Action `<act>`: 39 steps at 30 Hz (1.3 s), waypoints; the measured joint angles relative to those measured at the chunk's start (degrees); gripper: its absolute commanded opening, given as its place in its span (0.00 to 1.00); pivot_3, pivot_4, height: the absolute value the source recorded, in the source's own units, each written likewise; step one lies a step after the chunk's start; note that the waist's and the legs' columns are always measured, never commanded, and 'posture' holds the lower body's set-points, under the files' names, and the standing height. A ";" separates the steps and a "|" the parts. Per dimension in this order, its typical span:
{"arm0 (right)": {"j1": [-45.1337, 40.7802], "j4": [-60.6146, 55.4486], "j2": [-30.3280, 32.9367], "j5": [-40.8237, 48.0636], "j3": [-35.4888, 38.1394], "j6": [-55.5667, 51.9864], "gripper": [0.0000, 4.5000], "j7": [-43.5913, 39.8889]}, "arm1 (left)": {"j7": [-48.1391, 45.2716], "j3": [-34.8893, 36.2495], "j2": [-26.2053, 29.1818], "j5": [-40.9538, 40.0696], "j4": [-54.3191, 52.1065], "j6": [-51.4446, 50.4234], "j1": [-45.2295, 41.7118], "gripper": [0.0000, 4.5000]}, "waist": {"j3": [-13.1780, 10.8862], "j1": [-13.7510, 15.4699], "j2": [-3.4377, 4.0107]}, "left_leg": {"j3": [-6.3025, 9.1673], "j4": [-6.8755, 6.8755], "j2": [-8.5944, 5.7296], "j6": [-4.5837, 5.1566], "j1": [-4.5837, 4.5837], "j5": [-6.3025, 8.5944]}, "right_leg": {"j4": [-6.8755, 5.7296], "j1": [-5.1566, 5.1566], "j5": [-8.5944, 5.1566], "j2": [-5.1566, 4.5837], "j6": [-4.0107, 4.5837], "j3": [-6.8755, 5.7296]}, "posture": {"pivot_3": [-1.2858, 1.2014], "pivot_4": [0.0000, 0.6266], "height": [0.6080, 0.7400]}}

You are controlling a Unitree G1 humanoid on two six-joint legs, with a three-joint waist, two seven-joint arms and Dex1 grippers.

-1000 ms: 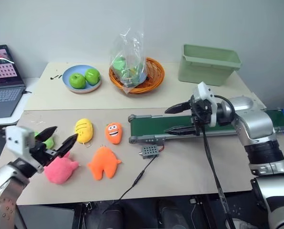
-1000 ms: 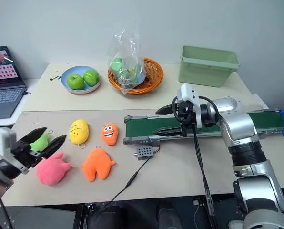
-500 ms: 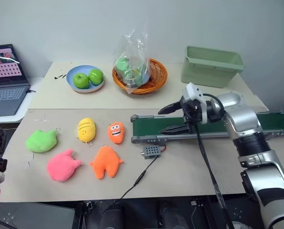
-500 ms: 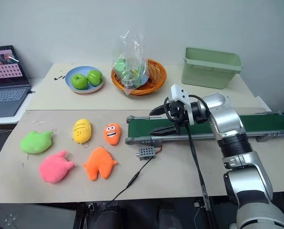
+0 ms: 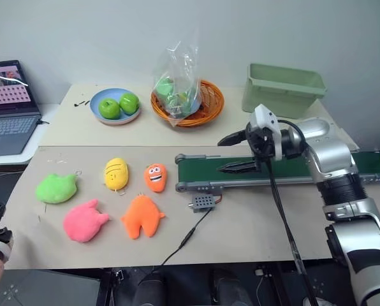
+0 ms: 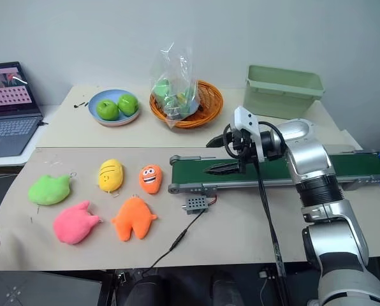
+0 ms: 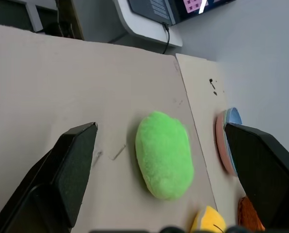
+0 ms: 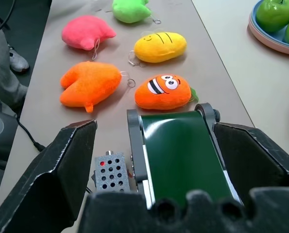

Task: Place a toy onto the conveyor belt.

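The toy (image 5: 56, 189) shows a plain lime-green back, while the orange carrot plush shows a face (image 5: 155, 175). I expect a face to be hidden underneath the toy.
The toy (image 5: 56, 189), a lime-green plush blob, lies on the table mat at the far left, touched by nothing. My left gripper (image 7: 160, 127) is open off the table's left edge. In the left wrist view the toy (image 7: 165, 155) lies ahead between its two black fingers (image 7: 72, 165), apart from both. The conveyor belt (image 5: 203, 171), dark green in a grey frame, runs from the table's middle to the right. My right gripper (image 5: 231, 153) hovers open and empty over the belt's left end (image 8: 181, 145).
Beside the toy lie a pink plush (image 5: 83, 221), a yellow plush (image 5: 115, 174), an orange carrot plush (image 5: 154, 178) and an orange plush (image 5: 141, 217). A grey box (image 5: 201, 203) with a cable sits before the belt. At the back stand an apple plate (image 5: 115, 105), a basket (image 5: 187, 99), a green bin (image 5: 282, 86) and a laptop (image 5: 8, 105).
My left gripper, open over the green toy and pink plush a second ago, has drawn back left and down off the table edge. The toy stays on the mat. The right gripper has hardly moved.
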State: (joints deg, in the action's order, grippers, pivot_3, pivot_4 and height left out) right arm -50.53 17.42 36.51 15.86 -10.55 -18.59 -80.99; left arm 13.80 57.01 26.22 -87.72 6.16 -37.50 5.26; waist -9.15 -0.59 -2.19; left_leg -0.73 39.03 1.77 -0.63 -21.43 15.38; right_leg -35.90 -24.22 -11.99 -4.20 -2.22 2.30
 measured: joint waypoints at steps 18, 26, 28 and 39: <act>2.20 -7.07 5.39 0.19 1.65 -4.52 1.00 2.33 | -16.20 -6.82 8.70 13.65 32.64 -2.16 -21.26 0.99 | 0.02 -0.30 -0.04 | 0.00 -0.10 0.01 -0.02 -0.01 -0.01 | 0.01 -0.05 0.00 -0.01 0.00 -0.02 | 0.52 0.24 1.00; 2.66 -9.69 7.05 0.24 2.41 -5.77 1.00 3.62 | -20.65 -6.25 9.05 18.44 38.94 -0.36 -24.55 0.68 | 0.04 -0.08 0.02 | 0.01 -0.10 -0.01 -0.02 0.02 -0.01 | -0.02 -0.03 0.00 -0.04 0.00 -0.03 | 0.52 0.24 1.00; 2.88 -10.12 7.21 0.23 2.41 -5.79 1.00 3.80 | -21.34 -6.00 9.05 19.70 39.89 0.01 -24.72 0.51 | 0.04 -0.15 0.01 | 0.00 -0.11 -0.01 -0.02 0.00 -0.01 | 0.00 -0.04 -0.01 -0.04 -0.01 -0.03 | 0.52 0.24 1.00; 3.03 -10.06 7.09 0.15 2.40 -5.78 1.00 4.82 | -27.30 -0.68 4.79 15.46 18.19 5.86 -25.53 0.06 | -0.05 -0.24 -0.16 | 0.09 -0.09 0.00 -0.05 -0.32 -0.02 | 0.10 -0.20 0.01 -0.13 -0.02 -0.10 | 0.52 0.24 1.00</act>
State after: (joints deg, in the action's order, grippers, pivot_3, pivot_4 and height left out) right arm -47.50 7.35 43.59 16.01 -8.16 -24.37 -76.18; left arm -13.50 56.33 31.01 -72.25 24.35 -31.64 -20.27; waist -9.21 -0.83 -2.35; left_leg -0.65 38.94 1.78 -0.68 -21.75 15.37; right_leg -35.80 -24.42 -11.98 -4.33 -2.24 2.20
